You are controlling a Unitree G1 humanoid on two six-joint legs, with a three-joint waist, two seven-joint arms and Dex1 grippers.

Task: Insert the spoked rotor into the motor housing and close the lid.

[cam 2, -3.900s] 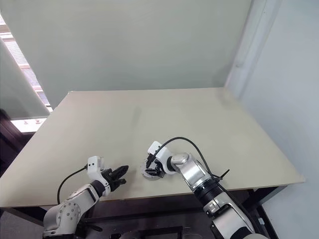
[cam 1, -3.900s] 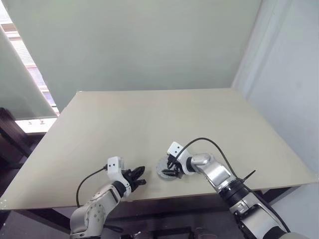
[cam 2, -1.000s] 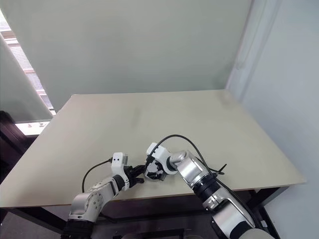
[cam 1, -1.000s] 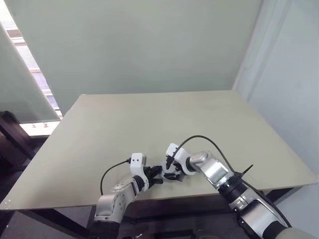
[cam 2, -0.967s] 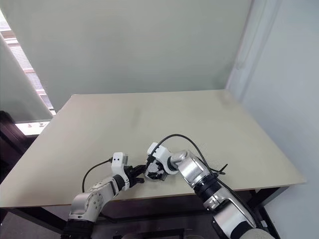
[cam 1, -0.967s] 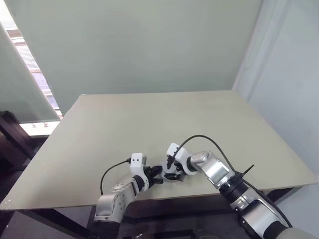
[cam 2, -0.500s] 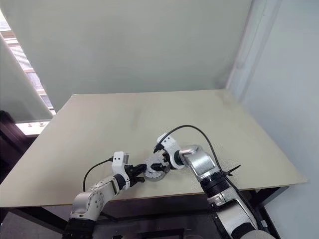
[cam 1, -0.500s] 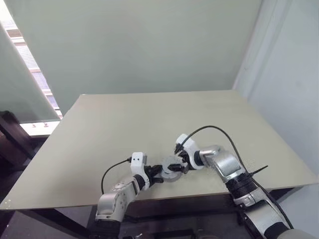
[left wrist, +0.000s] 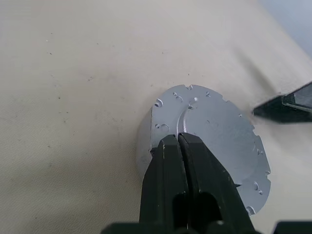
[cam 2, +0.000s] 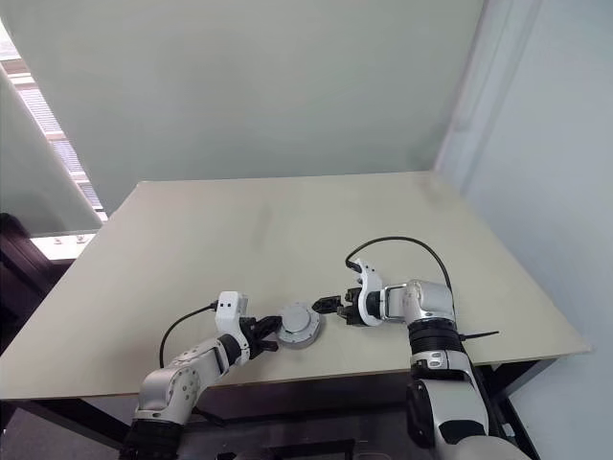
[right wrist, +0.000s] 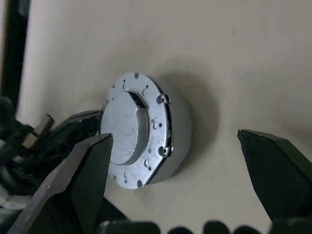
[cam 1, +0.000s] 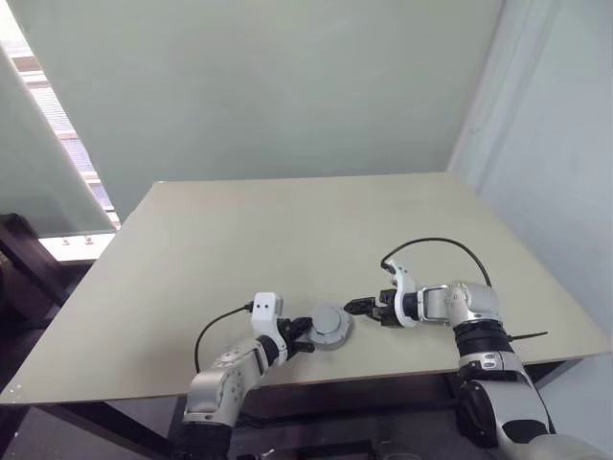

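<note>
The lid's rim (right wrist: pixel 158 122) is in line with the housing's side, so I expect the lid to come up along with the motor housing (cam 1: pixel 330 330) when I lift.
A round silver motor housing (cam 1: pixel 329 329) sits near the table's front edge. The flat silver lid (left wrist: pixel 209 131), with small holes around its rim, lies on top of it. The spoked rotor is hidden. My left gripper (cam 1: pixel 305 335) is shut, with its black fingertips (left wrist: pixel 178 141) together against the lid's near edge. My right gripper (cam 1: pixel 356 307) stands open a short way to the right of the housing and apart from it. Its fingers (right wrist: pixel 78 180) are spread wide with nothing between them. The housing's side wall (right wrist: pixel 179 139) faces that gripper.
The pale beige table (cam 1: pixel 287 220) stretches bare behind the housing, up to a grey-green wall. Its front edge (cam 1: pixel 316 374) runs just below both grippers. A black cable (cam 1: pixel 431 244) loops above my right wrist.
My right gripper has drawn away from the housing to the right and rolled over, uncovering the lidded housing. The left gripper has stayed in place, up against the housing, which has stayed in place too.
</note>
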